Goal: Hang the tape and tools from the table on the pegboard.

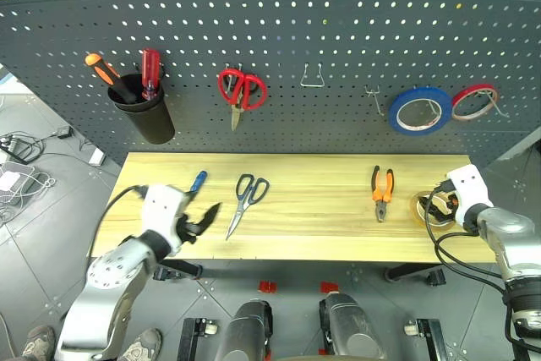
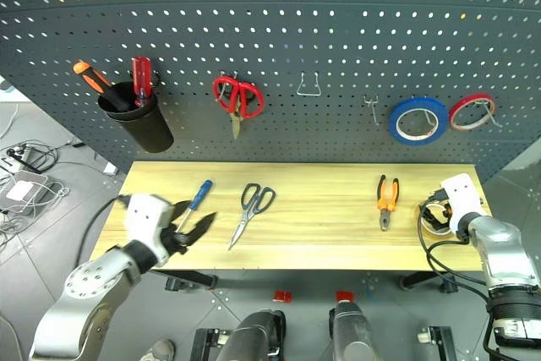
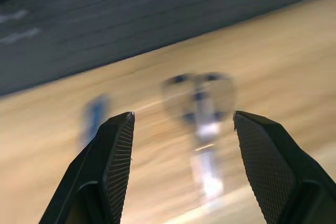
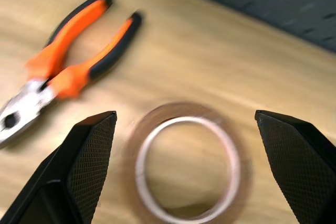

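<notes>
I should keep moving my right gripper down, one finger in the tape's hole (image 4: 187,167), which is open, and one in a clear gap (image 4: 109,100) toward the pliers, and close it on the tape.
The light wooden table (image 1: 321,221) stands below the dark pegboard (image 1: 338,23). On it lie a blue-handled screwdriver (image 1: 196,181), dark-handled scissors (image 1: 248,200), orange-and-black pliers (image 1: 382,189) and, at the right end, the tan tape ring (image 1: 420,209). My left gripper (image 1: 207,219) hovers open at the table's front left, pointing at the scissors (image 3: 202,108), with the screwdriver (image 3: 94,116) to one side. My right gripper (image 4: 186,116) is open just short of the tape (image 4: 231,145), its fingers spread wider than the ring; the pliers (image 4: 68,72) lie beside it.
On the pegboard hang a black cup (image 1: 142,112) holding orange and red screwdrivers, red-handled scissors (image 1: 242,90), a blue roll (image 1: 420,111) and a red-rimmed roll (image 1: 474,101). Two bare metal hooks (image 1: 312,78) (image 1: 373,95) sit between the scissors and the rolls.
</notes>
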`<control>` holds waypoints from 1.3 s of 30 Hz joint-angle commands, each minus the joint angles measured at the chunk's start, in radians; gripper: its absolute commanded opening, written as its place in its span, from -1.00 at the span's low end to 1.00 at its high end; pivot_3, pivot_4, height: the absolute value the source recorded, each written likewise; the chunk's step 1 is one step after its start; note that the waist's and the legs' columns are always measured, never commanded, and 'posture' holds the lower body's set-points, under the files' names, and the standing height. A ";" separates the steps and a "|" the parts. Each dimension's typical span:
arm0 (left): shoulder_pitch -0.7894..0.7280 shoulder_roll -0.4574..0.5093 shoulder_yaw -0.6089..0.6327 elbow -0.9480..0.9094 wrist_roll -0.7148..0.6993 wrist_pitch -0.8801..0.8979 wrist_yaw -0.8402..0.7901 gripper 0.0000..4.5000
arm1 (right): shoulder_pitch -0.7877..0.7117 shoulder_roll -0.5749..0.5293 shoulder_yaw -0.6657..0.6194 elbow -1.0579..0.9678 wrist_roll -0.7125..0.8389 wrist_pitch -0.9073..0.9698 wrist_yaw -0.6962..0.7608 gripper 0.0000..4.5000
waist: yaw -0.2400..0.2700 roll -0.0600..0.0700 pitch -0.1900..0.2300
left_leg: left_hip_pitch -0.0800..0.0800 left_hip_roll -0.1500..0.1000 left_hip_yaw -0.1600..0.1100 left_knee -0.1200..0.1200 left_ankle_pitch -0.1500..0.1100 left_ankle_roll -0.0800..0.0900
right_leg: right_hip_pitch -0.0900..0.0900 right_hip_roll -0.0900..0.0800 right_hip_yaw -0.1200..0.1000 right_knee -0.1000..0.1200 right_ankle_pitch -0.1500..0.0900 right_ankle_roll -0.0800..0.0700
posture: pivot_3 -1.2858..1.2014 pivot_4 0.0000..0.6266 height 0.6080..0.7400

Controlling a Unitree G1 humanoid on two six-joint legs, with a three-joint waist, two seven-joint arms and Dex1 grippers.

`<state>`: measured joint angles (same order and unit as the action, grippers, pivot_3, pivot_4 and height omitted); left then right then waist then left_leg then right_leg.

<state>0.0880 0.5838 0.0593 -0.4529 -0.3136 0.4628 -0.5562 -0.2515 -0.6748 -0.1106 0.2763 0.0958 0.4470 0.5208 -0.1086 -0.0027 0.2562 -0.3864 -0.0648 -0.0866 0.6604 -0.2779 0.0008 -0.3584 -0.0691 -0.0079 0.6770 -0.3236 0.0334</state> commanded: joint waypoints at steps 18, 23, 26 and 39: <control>-0.366 -0.043 -0.461 0.210 0.195 -0.269 -0.360 0.42 | -0.373 0.037 0.264 0.532 -0.180 0.011 0.138 0.73 | -0.059 -0.011 0.033 | -0.012 0.004 0.007 0.004 0.000 0.000 | -0.013 0.005 0.004 0.003 0.001 0.002 | -0.23 -0.04 1.00; -0.349 -0.046 -0.459 0.209 0.207 -0.281 -0.366 0.42 | -0.426 0.052 0.325 0.644 -0.223 -0.020 0.222 -0.02 | -0.061 -0.013 0.034 | -0.011 0.006 0.007 0.005 0.000 0.000 | -0.013 0.007 0.005 0.003 0.002 0.003 | -0.23 -0.05 1.00; -0.334 -0.045 -0.457 0.201 0.212 -0.285 -0.369 0.42 | -0.441 0.065 0.335 0.690 -0.234 -0.023 0.246 -0.46 | -0.060 -0.015 0.033 | -0.011 0.006 0.007 0.007 0.000 0.000 | -0.012 0.007 0.006 0.003 0.004 0.004 | -0.22 -0.06 1.00; -0.286 -0.092 -0.341 0.196 0.158 -0.255 -0.283 0.42 | -0.126 0.012 0.059 -0.110 -0.099 0.244 0.116 -0.81 | -0.054 -0.011 0.035 | -0.015 0.006 0.010 0.009 0.001 0.001 | -0.017 0.008 0.011 0.003 0.009 0.005 | -0.27 -0.10 1.00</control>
<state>-0.2024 0.5062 -0.3209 -0.2248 -0.1189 0.2035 -0.8578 -0.4240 -0.6474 0.0016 0.3770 -0.0243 0.6454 0.6646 -0.1630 -0.0139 0.2908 -0.4016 -0.0587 -0.0760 0.6691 -0.2768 0.0021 -0.3764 -0.0611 0.0043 0.6802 -0.3150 0.0387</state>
